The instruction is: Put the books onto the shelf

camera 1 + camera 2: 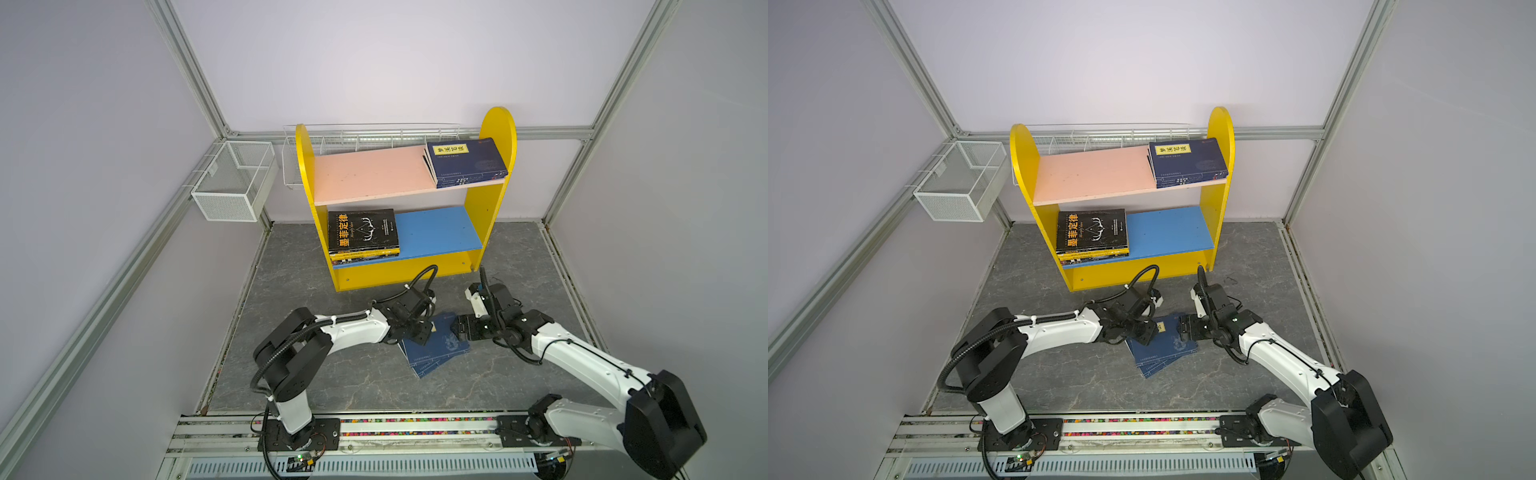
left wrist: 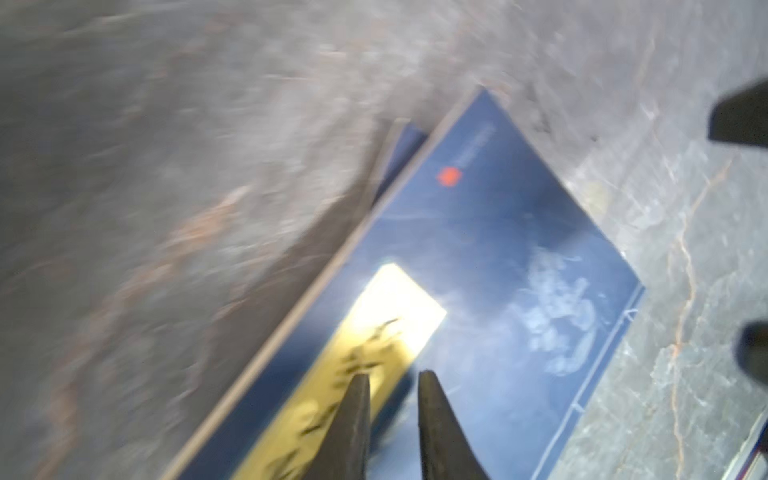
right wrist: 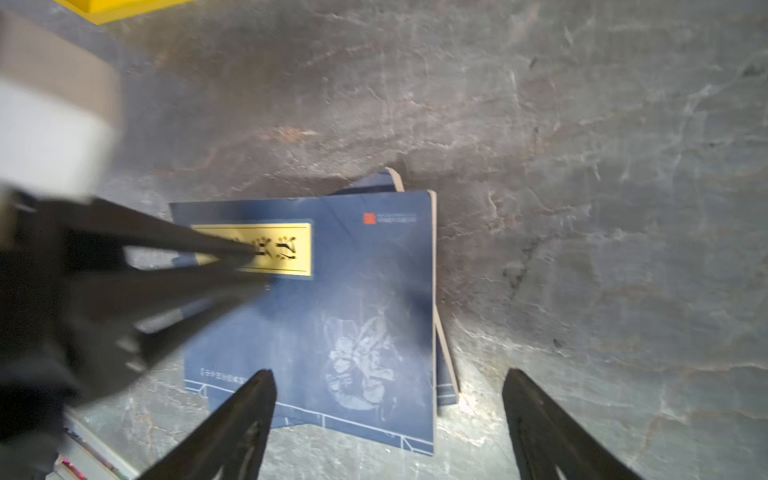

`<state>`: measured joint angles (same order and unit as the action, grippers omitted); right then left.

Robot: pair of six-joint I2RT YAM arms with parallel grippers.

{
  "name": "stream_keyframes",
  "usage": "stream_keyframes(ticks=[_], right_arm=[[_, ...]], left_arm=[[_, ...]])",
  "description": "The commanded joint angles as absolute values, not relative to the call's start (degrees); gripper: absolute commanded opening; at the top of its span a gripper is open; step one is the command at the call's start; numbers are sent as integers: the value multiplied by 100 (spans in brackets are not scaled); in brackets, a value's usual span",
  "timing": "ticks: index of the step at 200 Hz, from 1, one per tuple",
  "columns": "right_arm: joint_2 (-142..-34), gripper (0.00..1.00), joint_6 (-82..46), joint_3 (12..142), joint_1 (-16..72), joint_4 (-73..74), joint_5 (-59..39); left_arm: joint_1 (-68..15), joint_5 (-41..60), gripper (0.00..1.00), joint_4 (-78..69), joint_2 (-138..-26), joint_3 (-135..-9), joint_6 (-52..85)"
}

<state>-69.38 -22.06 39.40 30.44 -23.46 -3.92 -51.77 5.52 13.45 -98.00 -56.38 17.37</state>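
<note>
The robot's left gripper hovers over the top book's yellow label (image 1: 1160,326) and blocks a lift, so it should move back while the right gripper lifts the book's opposite edge (image 3: 434,312).
A small pile of navy books (image 1: 436,349) lies on the grey floor in front of the shelf (image 1: 305,166). The top book (image 3: 353,299) carries a yellow title label (image 2: 386,316). My left gripper (image 2: 392,376) is over that label with its jaws narrowly apart and nothing between them. My right gripper (image 3: 389,374) stands wide open at the book's right-hand edge, one finger over the cover and one over the floor. Navy books (image 1: 467,162) lie on the pink upper board. A black book with orange characters (image 1: 361,230) tops a stack on the blue lower board.
A white wire mesh basket (image 1: 232,183) hangs on the left wall, and a long wire rack (image 1: 374,133) runs behind the shelf. Aluminium frame posts stand at the corners. The arms' mounting rail (image 1: 374,424) runs along the front edge.
</note>
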Motion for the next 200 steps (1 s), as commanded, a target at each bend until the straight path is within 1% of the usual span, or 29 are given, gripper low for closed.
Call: stream_keyframes(ticks=[1, 14, 37, 64, 95, 155, 188, 200], right_arm=[[-7205, 88, -2241, 3691, 3038, -2404, -580], [-7341, 89, -2308, 3623, 3041, -2267, -712], [-7567, 90, -2296, 3631, 3041, -2197, -899], [-7731, 91, -2243, 3647, 3041, -2147, -958], [-7889, 93, -2199, 3700, 3075, -2162, -976], [-7749, 100, -2024, 3770, 3335, -2074, -1248], [-7580, 99, -2080, 3815, 3426, -1981, -1370], [-7468, 99, -2159, 3817, 3447, -1936, -1257]], left_arm=[[-4918, 515, 23, 1288, -9332, -5319, 1955], [-4898, 258, 23, 1508, -9256, -5243, 1959], [-4878, 172, 23, 1763, -9262, -5100, 1922], [-4827, 223, 23, 1573, -9246, -4855, 2109], [-4808, 272, 24, 1446, -9394, -4893, 2232], [-4849, 427, 23, 1630, -9805, -5111, 2103], [-5149, 411, 23, 1724, -10009, -5379, 1954], [-5277, 404, 23, 1772, -10142, -5523, 1895]])
